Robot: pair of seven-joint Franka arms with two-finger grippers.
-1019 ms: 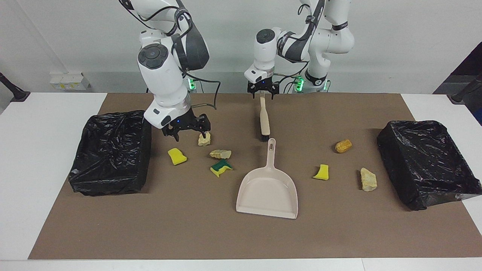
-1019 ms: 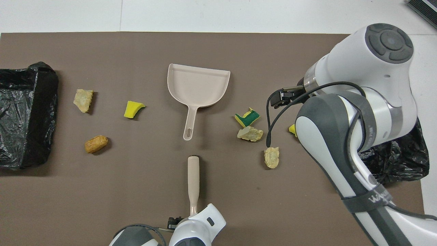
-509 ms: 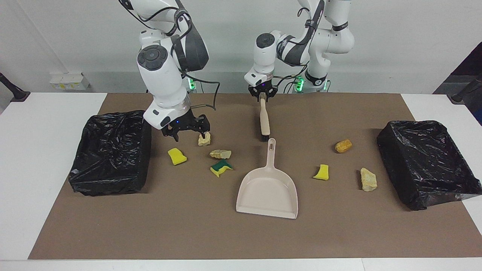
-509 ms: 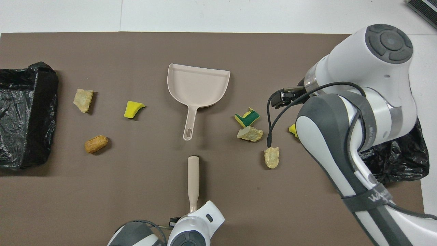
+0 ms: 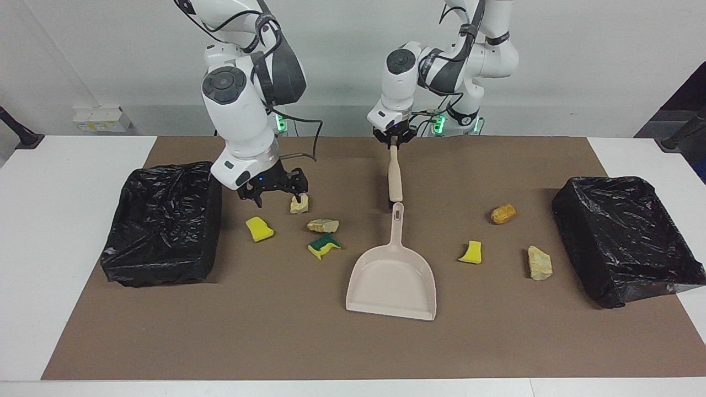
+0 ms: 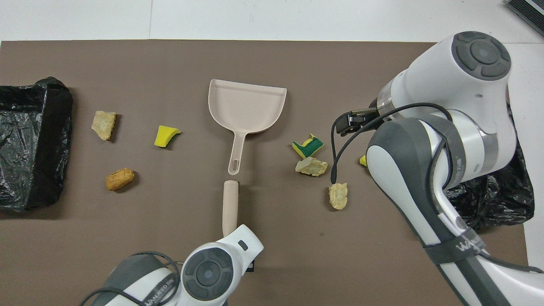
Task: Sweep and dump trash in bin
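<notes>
The beige dustpan will drop all its scraps when I tip it over the bin, because the straight front edge is flat and open.
Several trash scraps lie on the brown mat. Toward the right arm's end are a beige chunk, a second beige chunk, a yellow sponge piece and a yellow-green one. Toward the left arm's end are a yellow piece, an orange-brown lump and a beige chunk. My left gripper is shut on the handle end of the beige brush, which also shows in the overhead view. My right gripper is open well above the mat.
The beige dustpan lies mid-mat, its handle pointing at the brush's free end. One black-lined bin stands at the right arm's end, another at the left arm's end. White table surrounds the mat.
My left gripper closed on the brush handle, then rose and shifted toward the left arm's end, tilting the brush up. The brush's free end moved closer to the dustpan handle. The right gripper stayed put.
</notes>
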